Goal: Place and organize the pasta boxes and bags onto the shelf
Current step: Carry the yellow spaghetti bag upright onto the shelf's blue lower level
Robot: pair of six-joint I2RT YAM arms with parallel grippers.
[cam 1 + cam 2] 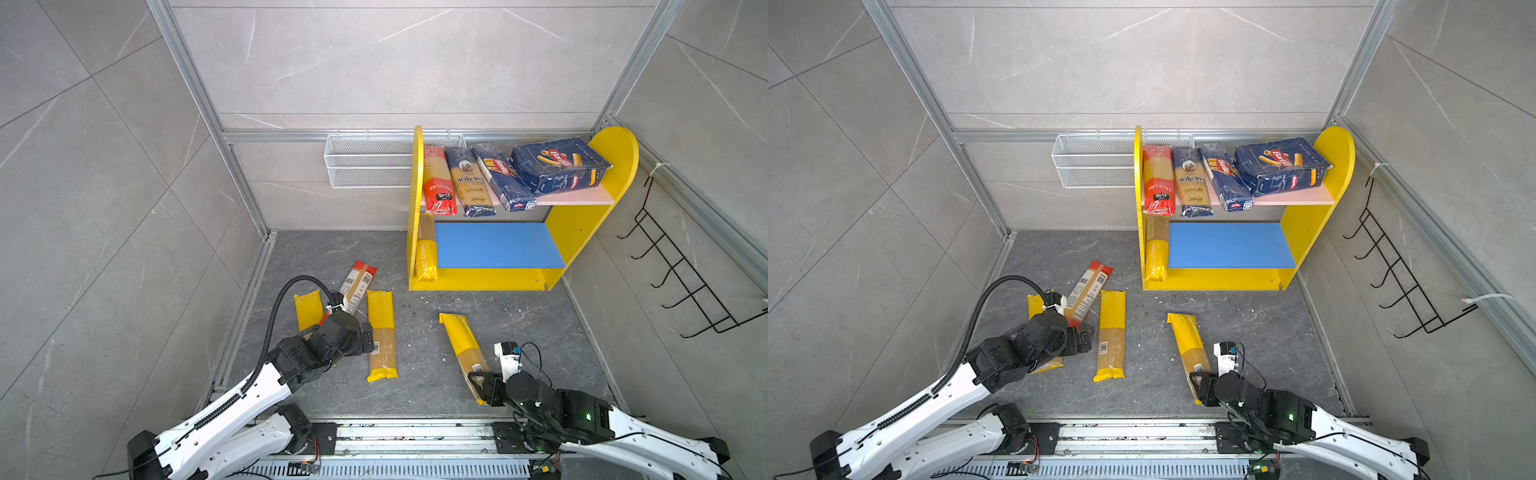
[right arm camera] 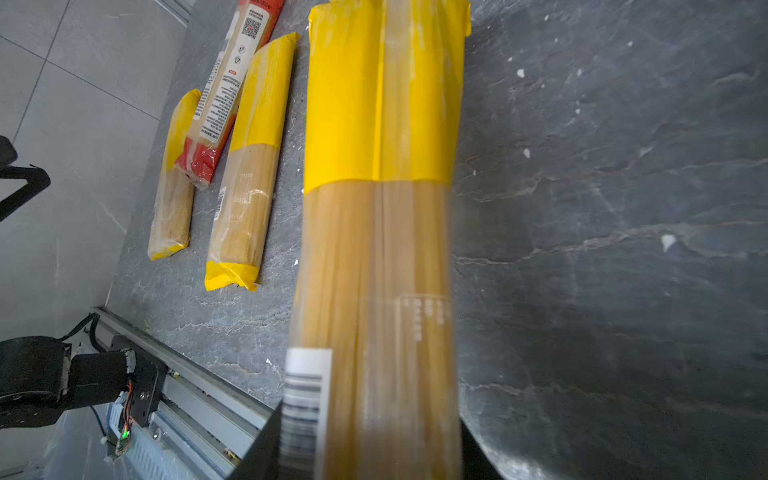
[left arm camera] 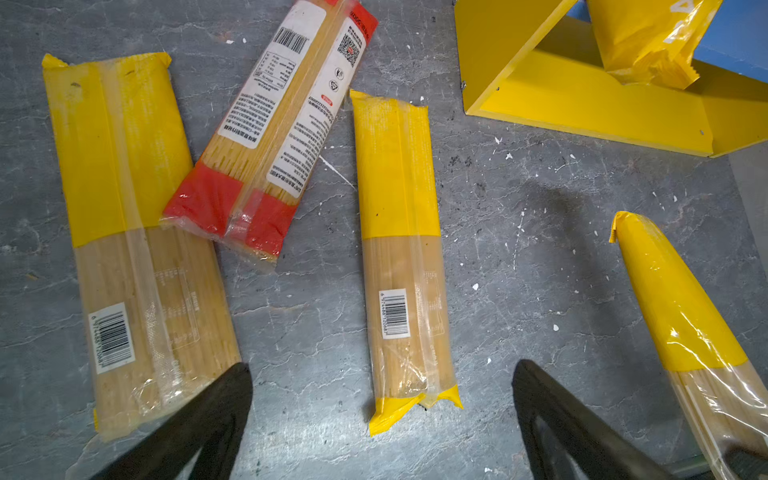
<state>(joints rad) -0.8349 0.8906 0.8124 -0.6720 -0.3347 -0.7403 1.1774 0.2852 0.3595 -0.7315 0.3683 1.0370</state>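
Observation:
My right gripper is holding the yellow bag with the held yellow bag's far end [image 1: 453, 321] toward the open blue board [image 1: 451, 246], so I should keep carrying it in until it lies beside the PASTATIME bag.
The shelf [image 1: 615, 158] stands at the back right. Its pink upper board [image 1: 582, 198] carries a red-ended bag [image 1: 436, 178], the ankara bag [image 1: 469, 183], the narrow pasta box [image 1: 503, 176] and the wide one [image 1: 559, 164]. A PASTATIME bag [image 1: 427, 253] lies at the left end of the blue lower board [image 1: 494, 245]. On the floor lie a yellow bag [image 3: 124, 208], a red-ended bag [image 3: 274, 124] overlapping it, and another yellow bag [image 3: 399, 249]. My left gripper [image 3: 382, 367] hovers open over that bag's near end. My right gripper [image 2: 370, 449] is shut on a fourth yellow bag [image 1: 461, 340].
A white wire basket [image 1: 370, 160] hangs on the back wall left of the shelf. A black wire hook rack [image 1: 681, 274] hangs on the right wall. A metal rail [image 1: 415, 434] runs along the front edge, and tiled walls close in both sides.

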